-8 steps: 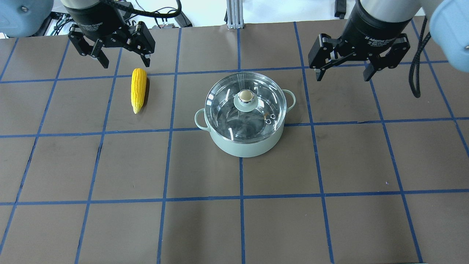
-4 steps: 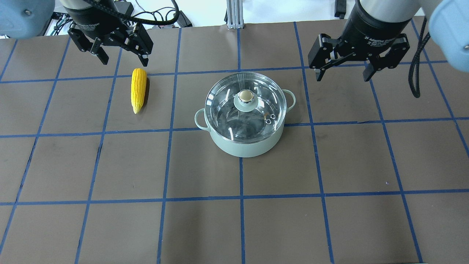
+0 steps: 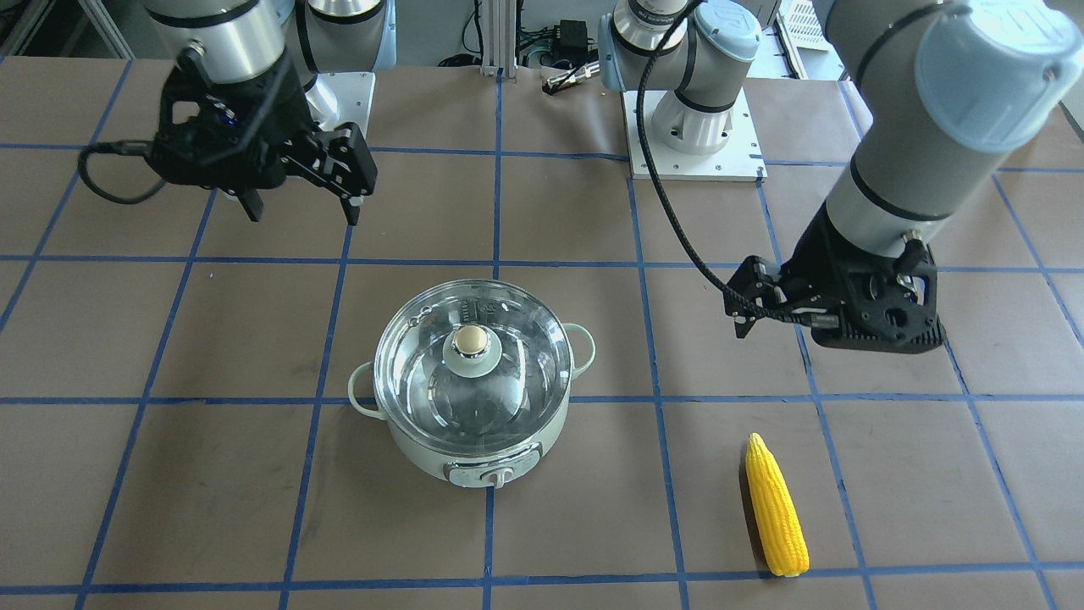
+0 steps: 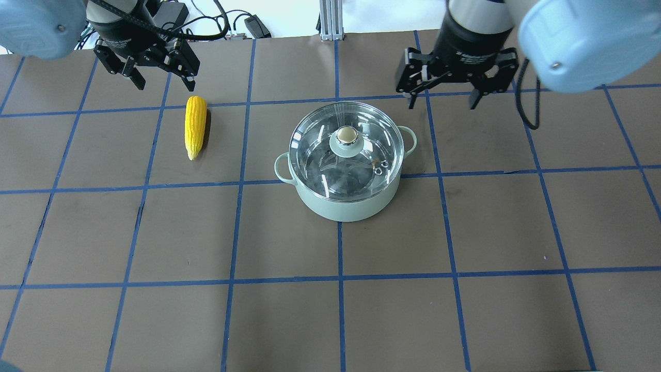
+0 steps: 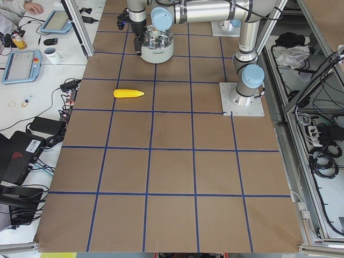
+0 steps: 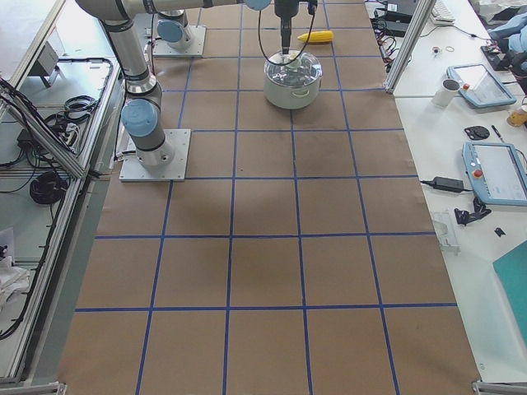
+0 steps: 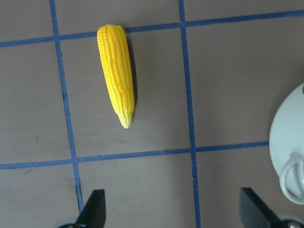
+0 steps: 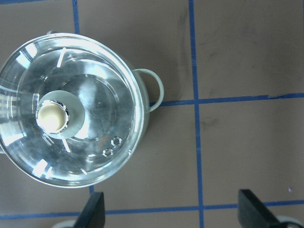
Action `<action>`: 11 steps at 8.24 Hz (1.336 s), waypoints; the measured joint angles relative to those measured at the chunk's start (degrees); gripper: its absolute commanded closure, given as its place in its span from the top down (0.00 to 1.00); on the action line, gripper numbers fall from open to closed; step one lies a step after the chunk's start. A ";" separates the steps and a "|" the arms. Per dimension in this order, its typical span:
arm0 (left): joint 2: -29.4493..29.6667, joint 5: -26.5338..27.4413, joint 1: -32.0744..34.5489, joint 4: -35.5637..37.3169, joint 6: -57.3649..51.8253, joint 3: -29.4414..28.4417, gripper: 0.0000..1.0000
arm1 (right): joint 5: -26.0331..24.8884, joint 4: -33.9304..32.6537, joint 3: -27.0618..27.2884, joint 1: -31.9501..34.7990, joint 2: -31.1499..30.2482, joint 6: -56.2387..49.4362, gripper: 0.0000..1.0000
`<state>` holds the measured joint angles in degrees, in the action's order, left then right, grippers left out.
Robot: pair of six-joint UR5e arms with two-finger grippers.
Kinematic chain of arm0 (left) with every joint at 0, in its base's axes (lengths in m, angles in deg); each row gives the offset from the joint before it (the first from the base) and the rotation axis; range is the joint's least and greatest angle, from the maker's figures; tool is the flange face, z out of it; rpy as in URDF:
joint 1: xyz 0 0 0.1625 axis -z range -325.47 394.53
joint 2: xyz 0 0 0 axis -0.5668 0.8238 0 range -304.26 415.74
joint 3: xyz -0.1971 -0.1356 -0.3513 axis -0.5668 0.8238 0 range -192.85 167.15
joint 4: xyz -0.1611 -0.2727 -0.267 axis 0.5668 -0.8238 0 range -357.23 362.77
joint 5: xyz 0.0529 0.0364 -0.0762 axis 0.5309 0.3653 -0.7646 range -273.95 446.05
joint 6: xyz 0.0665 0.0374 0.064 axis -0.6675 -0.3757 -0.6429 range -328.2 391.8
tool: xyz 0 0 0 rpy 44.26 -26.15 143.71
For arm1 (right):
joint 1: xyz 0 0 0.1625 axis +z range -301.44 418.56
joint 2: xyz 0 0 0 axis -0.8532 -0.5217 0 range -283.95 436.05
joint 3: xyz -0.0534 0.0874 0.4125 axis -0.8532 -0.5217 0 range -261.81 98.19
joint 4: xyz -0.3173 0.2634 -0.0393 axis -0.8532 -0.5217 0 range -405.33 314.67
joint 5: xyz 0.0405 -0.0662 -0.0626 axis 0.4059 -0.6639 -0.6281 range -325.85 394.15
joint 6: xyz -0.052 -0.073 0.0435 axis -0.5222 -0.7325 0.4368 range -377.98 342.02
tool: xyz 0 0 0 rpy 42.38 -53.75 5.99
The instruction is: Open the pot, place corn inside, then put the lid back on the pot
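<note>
My gripper will lower the yellow corn [image 3: 777, 507] in, and the corn should lie fully inside the pot, because it is shorter than the glass lid [image 3: 473, 368] is wide.
The mint-green pot [image 4: 345, 199] stands mid-table with the glass lid [image 4: 323, 160] on it, its tan knob [image 4: 346, 135] centred. The yellow corn [image 4: 195, 126] lies flat to the pot's left, tip pointing toward the front. My left gripper [image 4: 165, 85] is open and empty, hovering just behind the corn's thick end; its wrist view shows the corn [image 7: 116, 71] ahead of the fingertips [image 7: 92, 209]. My right gripper [image 4: 442, 103] is open and empty, above the table behind the pot's right handle. Its wrist view shows the lid [image 8: 109, 95] and knob [image 8: 51, 116] to the left.
The brown table [image 4: 330, 310] carries a blue tape grid. The arm base plates [image 3: 694, 135] and loose cables sit at the robot's side. A bench with tablets and a mug [image 5: 52, 54] runs along the table's side opposite the arm bases.
My right gripper has moved left and back, closer to the pot's right handle. My left gripper has moved down, toward the corn. Pot, lid and corn have not moved.
</note>
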<state>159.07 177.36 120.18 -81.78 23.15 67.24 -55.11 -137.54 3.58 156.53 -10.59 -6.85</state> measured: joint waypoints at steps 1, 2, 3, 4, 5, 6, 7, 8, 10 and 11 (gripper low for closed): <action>2.50 -0.19 -0.83 3.02 0.19 0.11 1.00 | -0.23 -3.97 -0.96 3.61 3.74 3.77 1.00; 4.98 -0.25 -1.33 5.37 1.46 0.18 1.00 | -0.35 -8.28 -1.62 6.78 7.72 7.18 0.99; 7.73 -0.29 -1.60 8.17 3.19 0.23 1.00 | -0.60 -12.32 -1.91 9.51 11.72 9.77 0.99; 11.00 -0.31 -1.74 12.39 4.15 0.43 1.00 | -1.03 -15.20 -1.86 11.67 14.94 11.96 0.99; 14.59 -0.28 -1.87 16.50 4.63 1.01 1.00 | -1.76 -16.64 -1.60 12.89 16.91 12.97 0.99; 17.67 -0.19 -2.15 20.57 4.87 1.70 1.00 | -2.37 -17.26 -1.38 13.40 17.95 13.20 0.96; 19.91 -0.13 -2.93 23.24 4.73 2.04 1.00 | -3.27 -17.51 -1.18 13.58 18.45 13.04 0.95; 21.18 -0.10 -4.16 24.48 4.59 2.09 1.00 | -3.83 -17.61 -0.78 13.62 18.62 13.38 0.89; 22.49 -0.12 -5.47 25.20 4.90 2.27 1.00 | -4.11 -17.74 0.27 13.59 18.62 14.60 0.68; 23.18 -0.16 -5.66 25.31 5.16 2.36 1.00 | -4.06 -17.96 0.45 13.57 18.61 15.12 0.55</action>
<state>182.25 177.20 114.53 -56.47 28.31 69.60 -59.17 -155.50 4.03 170.09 8.02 8.27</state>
